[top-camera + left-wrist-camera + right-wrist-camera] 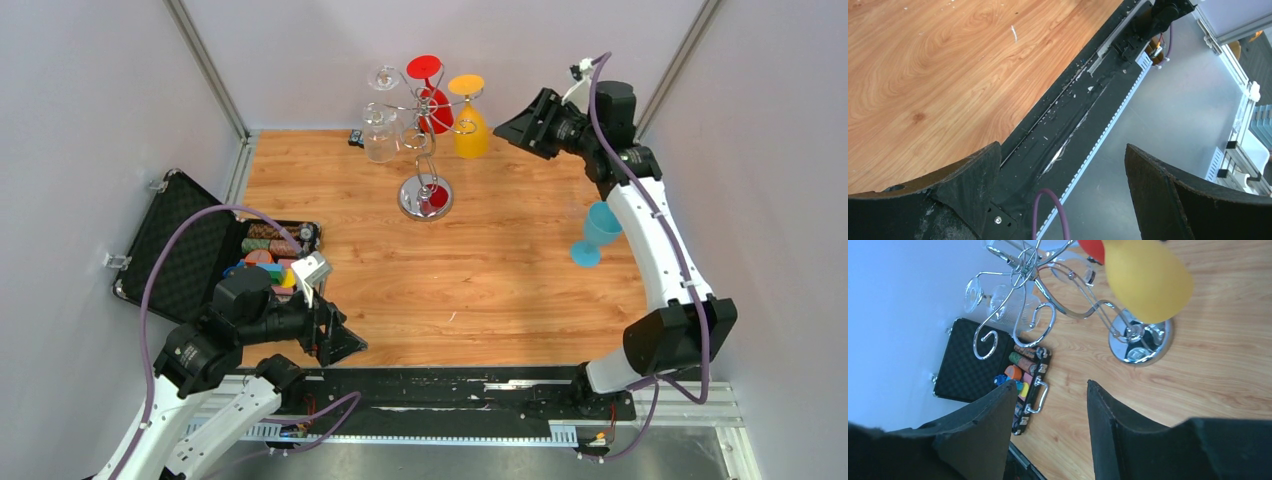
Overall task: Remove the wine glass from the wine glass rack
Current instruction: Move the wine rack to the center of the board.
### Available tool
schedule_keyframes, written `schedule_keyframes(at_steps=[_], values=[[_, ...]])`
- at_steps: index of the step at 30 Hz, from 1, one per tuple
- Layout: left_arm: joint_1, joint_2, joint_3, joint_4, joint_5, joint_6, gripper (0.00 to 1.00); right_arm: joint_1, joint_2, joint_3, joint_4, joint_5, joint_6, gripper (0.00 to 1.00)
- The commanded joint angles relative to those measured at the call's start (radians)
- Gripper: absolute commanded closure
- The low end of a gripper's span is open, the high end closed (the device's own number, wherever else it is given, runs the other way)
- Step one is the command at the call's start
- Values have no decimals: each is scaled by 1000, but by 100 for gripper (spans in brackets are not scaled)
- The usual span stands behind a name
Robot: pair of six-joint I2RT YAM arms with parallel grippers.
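My right gripper keeps going toward the curled ends [467, 127] and closes there, since the rack's empty hook arm [447, 129] is facing the open fingers.
The chrome wine glass rack [425, 196] stands at the back middle of the wooden table. A clear glass [380, 130], a red glass [434, 100] and a yellow wine glass [470, 125] hang bowl-down from its hook arms. My right gripper [512, 126] hovers just right of the yellow glass, open, with nothing between its fingers. In the right wrist view the yellow glass [1148, 280] and the rack [1048, 310] lie beyond the right gripper [1050, 390]. A blue wine glass [597, 232] is on the table beside the right arm. My left gripper [345, 340] is open and empty.
An open black case [190, 255] with coloured chips lies at the table's left edge, also in the right wrist view as the case [970, 365]. The left wrist view shows the left gripper [1063, 150] over the black rail [1068, 115] at the table's near edge.
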Motion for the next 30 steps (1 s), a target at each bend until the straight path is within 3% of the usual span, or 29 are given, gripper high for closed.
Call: schedule_keyframes(at_steps=[1, 9, 30], values=[[2, -3, -3, 22, -37, -26, 0, 39, 16, -33, 163, -21, 139, 47], [2, -12, -3, 20, -59, -37, 0, 72, 38, -102, 302, -14, 302, 47], [0, -32, -6, 9, -74, -39, 0, 132, 146, -118, 454, 24, 584, 51]])
